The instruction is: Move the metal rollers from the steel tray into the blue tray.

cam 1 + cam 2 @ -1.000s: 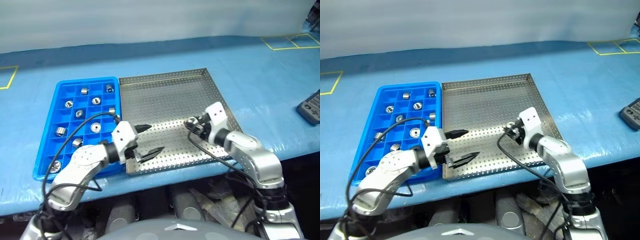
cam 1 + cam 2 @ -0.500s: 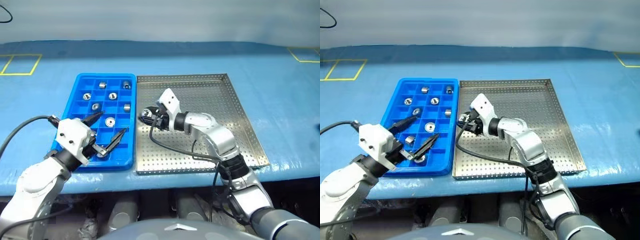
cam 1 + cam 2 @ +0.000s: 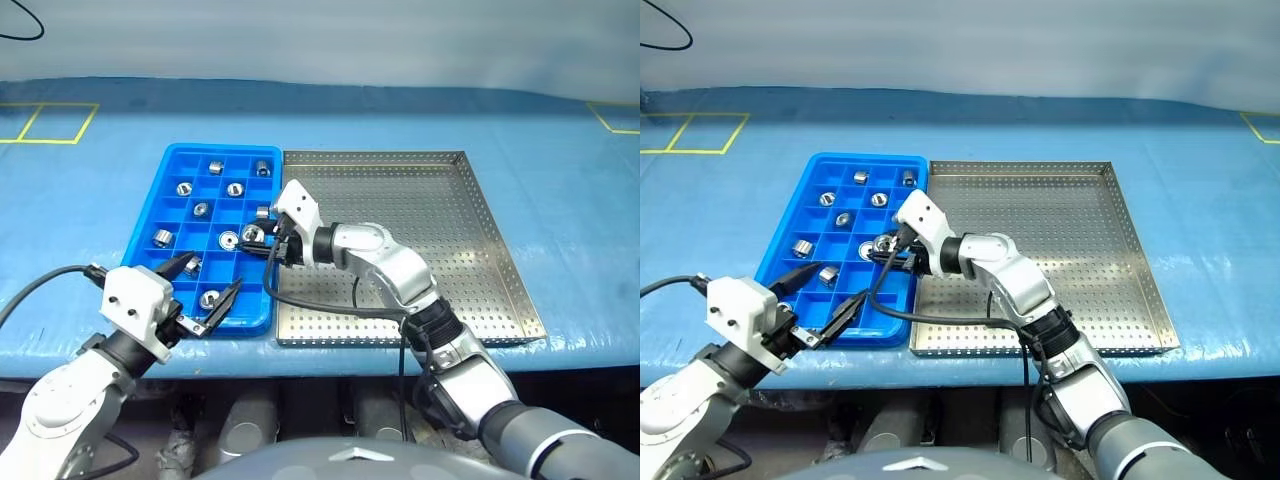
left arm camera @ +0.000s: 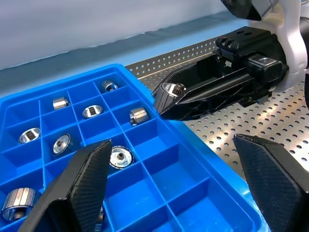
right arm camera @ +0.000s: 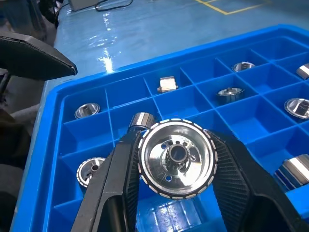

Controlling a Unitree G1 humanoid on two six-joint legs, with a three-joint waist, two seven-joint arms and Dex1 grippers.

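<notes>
The robot's right gripper has the roller's ribbed rim (image 3: 253,233) between its fingers, so it should keep lowering toward the blue tray's empty compartment (image 3: 254,267) and let go once the roller is inside.
My right gripper (image 3: 262,240) is shut on one of the metal rollers (image 5: 176,157), a shiny ribbed disc with a hollow centre. It holds the roller over the right-hand compartments of the blue tray (image 3: 222,148), seen from the side in the left wrist view (image 4: 171,90). Several more rollers (image 3: 214,166) lie in separate compartments there. My left gripper (image 3: 218,270) is open with nothing between its fingers, and it hovers at the blue tray's near edge. The steel tray (image 3: 430,230) lies against the blue tray's right side.
Both trays rest on a blue table. Yellow tape squares mark it at the far left (image 3: 50,120) and far right (image 3: 615,115). A black cable (image 3: 320,305) from my right arm hangs over the near left part of the steel tray.
The camera has swung. My right gripper carried the roller left, from the steel tray to over the blue tray. My left gripper drew back to the blue tray's near edge, still open.
</notes>
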